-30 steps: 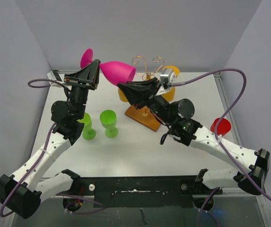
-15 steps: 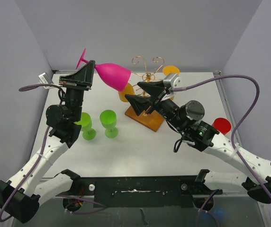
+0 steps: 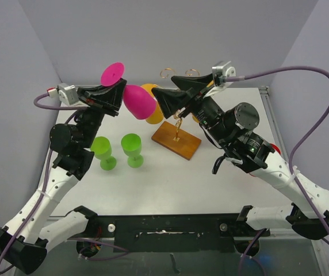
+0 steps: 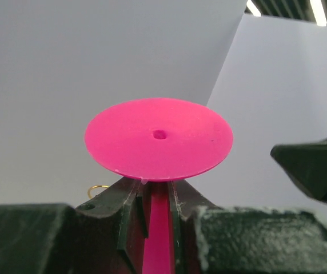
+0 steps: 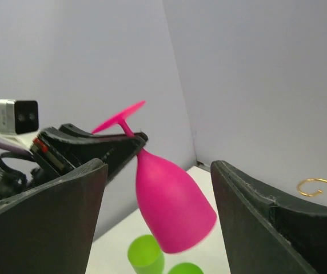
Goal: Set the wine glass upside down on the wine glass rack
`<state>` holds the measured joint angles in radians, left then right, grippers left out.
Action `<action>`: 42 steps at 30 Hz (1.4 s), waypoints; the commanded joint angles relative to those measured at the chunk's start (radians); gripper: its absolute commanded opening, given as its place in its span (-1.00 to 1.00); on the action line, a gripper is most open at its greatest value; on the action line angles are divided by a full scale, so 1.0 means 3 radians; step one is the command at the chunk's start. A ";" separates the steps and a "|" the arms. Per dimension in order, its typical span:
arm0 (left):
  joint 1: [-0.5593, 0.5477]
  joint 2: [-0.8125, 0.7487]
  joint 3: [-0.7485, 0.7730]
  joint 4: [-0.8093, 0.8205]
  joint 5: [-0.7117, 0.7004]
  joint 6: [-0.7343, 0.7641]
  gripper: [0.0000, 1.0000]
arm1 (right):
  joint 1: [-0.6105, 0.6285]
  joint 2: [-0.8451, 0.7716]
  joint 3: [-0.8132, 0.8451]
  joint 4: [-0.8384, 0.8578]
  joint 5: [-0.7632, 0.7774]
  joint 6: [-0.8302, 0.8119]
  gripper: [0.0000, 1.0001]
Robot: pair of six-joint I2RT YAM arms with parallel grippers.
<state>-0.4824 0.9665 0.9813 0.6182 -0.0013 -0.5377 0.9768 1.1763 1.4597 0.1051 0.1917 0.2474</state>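
Note:
The robot's left gripper covers the stem (image 5: 126, 128) that has to hang in the gold scroll, so the right gripper should grip the pink wine glass by its round foot (image 3: 113, 73).
My left gripper (image 3: 120, 91) is shut on the stem of the pink wine glass (image 3: 138, 102), held in the air left of the wine glass rack (image 3: 179, 73). The glass tilts with its round foot (image 4: 159, 138) up and its bowl (image 5: 172, 205) down and to the right. In the left wrist view the stem (image 4: 159, 228) is pinched between the fingers. My right gripper (image 3: 163, 86) is open, its fingertips just right of the bowl and apart from it. The rack's gold wire scrolls rise from a brown wooden base (image 3: 176, 140).
An orange glass (image 3: 153, 115) hangs on the rack behind the pink bowl. Two green glasses (image 3: 102, 149) (image 3: 132, 146) stand on the table below the left arm. A red glass (image 3: 276, 148) is mostly hidden by the right arm. Walls close the back and both sides.
My right gripper opened and let go of the pink bowl, then rose toward the back. The left arm turned the glass so its foot points up and its bowl down.

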 commanded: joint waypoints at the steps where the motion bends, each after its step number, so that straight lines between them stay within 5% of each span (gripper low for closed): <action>1: 0.0013 -0.0017 0.0330 -0.0341 0.0560 0.0769 -1.00 | 0.0005 0.0237 0.0400 -0.0191 -0.0322 0.0562 0.49; 13: 0.0013 -0.0106 0.0253 -0.0698 0.0953 0.1224 -1.00 | 0.0004 0.0473 0.0537 -0.0284 -0.0727 0.1019 0.42; 19: 0.0013 -0.0137 0.0183 -0.0672 0.1091 0.1413 -1.00 | -0.0025 0.0460 0.0452 -0.0282 -0.0291 0.1107 0.29; 24: 0.0013 -0.0196 0.0077 -0.0525 0.1278 0.1488 -1.00 | -0.0096 0.0615 0.0608 -0.0422 -0.0437 0.1263 0.17; 34: 0.0013 -0.0270 -0.0036 -0.0402 0.1395 0.1595 -1.00 | -0.0249 0.0758 0.0693 -0.0561 -0.0903 0.1741 -0.36; 42: 0.0007 -0.0345 -0.0072 -0.0386 0.1173 0.1581 -0.98 | -0.0313 0.0757 0.0692 -0.0530 -0.1119 0.1959 -1.00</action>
<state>-0.4778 0.9054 0.9516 0.4187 0.3893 -0.0544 0.8944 1.4044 1.6344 -0.0834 -0.0849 0.8108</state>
